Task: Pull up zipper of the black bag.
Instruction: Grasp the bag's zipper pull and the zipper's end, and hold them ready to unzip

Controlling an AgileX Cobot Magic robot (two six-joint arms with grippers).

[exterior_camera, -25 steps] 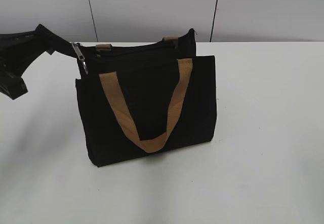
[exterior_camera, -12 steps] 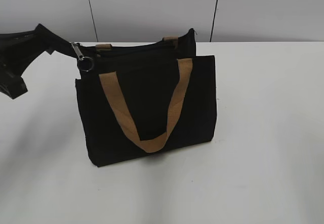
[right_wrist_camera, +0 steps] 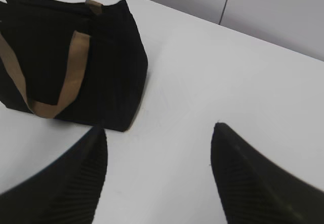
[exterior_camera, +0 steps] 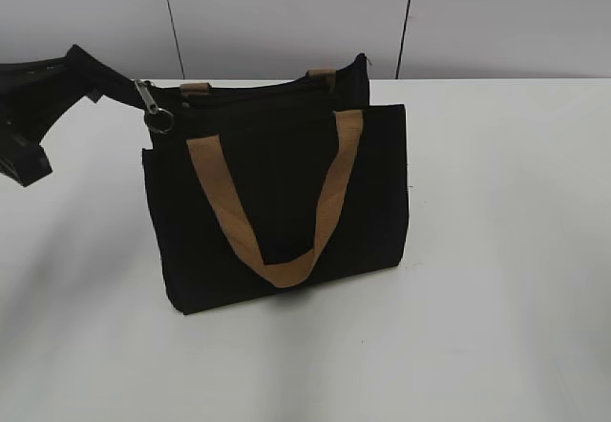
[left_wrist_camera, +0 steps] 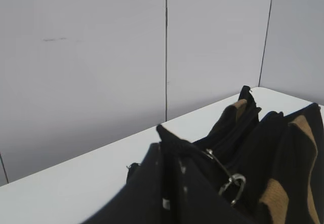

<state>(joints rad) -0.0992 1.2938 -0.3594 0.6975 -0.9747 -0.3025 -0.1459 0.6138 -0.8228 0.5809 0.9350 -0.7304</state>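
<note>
The black fabric end is held straight by my left gripper beside the exposed silvery pull tab, so my right gripper keeps moving to the tab until its fingers close on it.
The black bag stands upright on the white table, its tan handle hanging down the front. The zipper runs along the top edge. Its silvery pull tab, with a ring, hangs at the bag's left end. It also shows in the left wrist view. My left gripper is shut on the black fabric end of the zipper at the bag's top left corner; its jaws are pressed together. My right gripper is open and empty above the table, to the right of the bag.
The white table spreads to the right of and in front of the bag. A grey panelled wall stands behind the table's far edge. The right arm is out of the exterior view.
The pull tab's ring has swung and turned at the bag's left end, from edge-on to showing as a ring. The bag and the left gripper have stayed in place.
</note>
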